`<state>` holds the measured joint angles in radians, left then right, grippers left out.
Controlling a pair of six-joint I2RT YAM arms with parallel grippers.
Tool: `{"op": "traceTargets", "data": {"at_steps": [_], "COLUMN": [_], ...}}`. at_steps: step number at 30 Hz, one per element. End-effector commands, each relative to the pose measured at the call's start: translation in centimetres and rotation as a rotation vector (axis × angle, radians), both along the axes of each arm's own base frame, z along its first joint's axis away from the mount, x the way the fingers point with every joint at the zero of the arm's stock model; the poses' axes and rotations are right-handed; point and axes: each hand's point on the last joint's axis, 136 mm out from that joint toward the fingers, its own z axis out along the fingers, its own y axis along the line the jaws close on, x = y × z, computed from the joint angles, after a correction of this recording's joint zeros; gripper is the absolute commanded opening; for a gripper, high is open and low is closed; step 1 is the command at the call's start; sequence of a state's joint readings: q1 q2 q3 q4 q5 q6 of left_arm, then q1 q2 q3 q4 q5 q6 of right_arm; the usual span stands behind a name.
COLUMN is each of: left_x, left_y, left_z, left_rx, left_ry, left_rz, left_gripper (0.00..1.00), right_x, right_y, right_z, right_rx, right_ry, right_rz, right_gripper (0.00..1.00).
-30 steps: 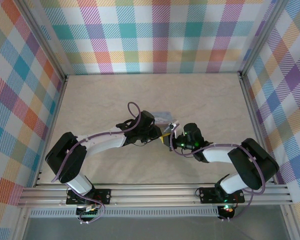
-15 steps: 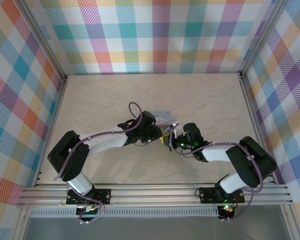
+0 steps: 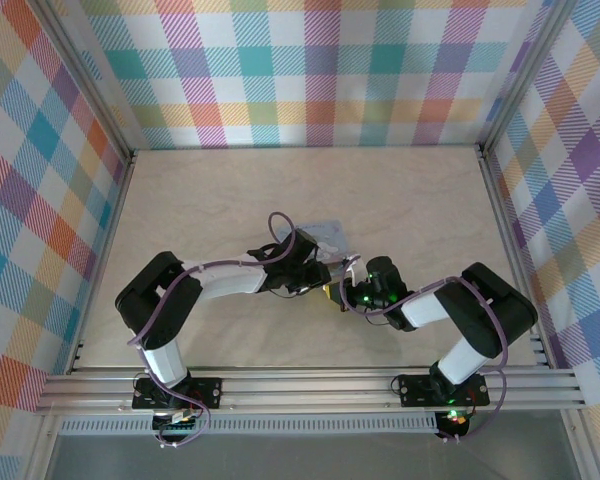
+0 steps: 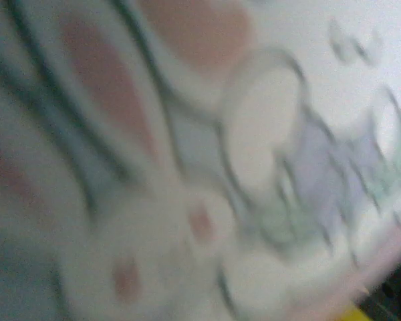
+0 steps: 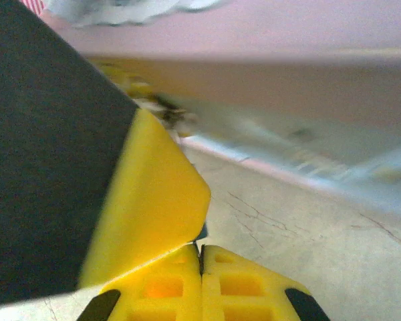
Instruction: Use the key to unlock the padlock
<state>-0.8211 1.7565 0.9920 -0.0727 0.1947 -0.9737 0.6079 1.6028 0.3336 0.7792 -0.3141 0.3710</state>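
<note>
The robot's left gripper leans over the tin's lid, its finger crowding the right gripper's fingertips (image 5: 202,242), so it should back away, open and come in from the tin's front.
My right gripper (image 5: 202,254) is shut, and a thin dark sliver that looks like the key (image 5: 200,233) pokes up between its yellow fingertips. One yellow finger (image 5: 154,200) of my left gripper presses in from the left, right against that tip. From above, my left gripper (image 3: 322,272) and my right gripper (image 3: 342,290) meet just in front of the pale blue tin (image 3: 326,233). The left wrist view is a blurred close-up of the tin's cartoon lid (image 4: 187,167). The padlock is hidden, and how the left jaws stand is hidden too.
The tin's side (image 5: 287,80) runs blurred across the top of the right wrist view, close above the marbled tabletop (image 5: 307,227). Plaid walls (image 3: 300,70) enclose the table on three sides. Purple cables (image 3: 280,225) loop over the left arm.
The left arm has swung its elbow inward and pushed its gripper right and nearer. The right gripper has drawn slightly nearer, and the two still meet in front of the tin.
</note>
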Motion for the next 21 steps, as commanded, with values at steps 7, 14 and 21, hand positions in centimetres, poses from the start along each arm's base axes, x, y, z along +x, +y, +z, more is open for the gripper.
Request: {"op": "traceTargets", "data": {"at_steps": [7,14,21], "left_x": [-0.5,-0.9,-1.4], "left_y": [0.0,2.0,2.0], "left_z": [4.7,5.6,5.0], "left_rx": [-0.108,-0.2,-0.36], "left_ry": [-0.104,-0.142,-0.142], "left_rz": [-0.022,0.052,0.121], "left_gripper": [0.62,0.66,0.55], "right_x": [-0.8,-1.4,-1.5], "right_y": [-0.4,-0.6,-0.3], "right_z": [-0.8,0.4,2.2], "right_rx": [-0.012,0.016,0.087], "right_ry": [0.115,0.195,0.258], "right_rz": [-0.01,-0.047,-0.086], "right_gripper": [0.0,0.0,0.0]}}
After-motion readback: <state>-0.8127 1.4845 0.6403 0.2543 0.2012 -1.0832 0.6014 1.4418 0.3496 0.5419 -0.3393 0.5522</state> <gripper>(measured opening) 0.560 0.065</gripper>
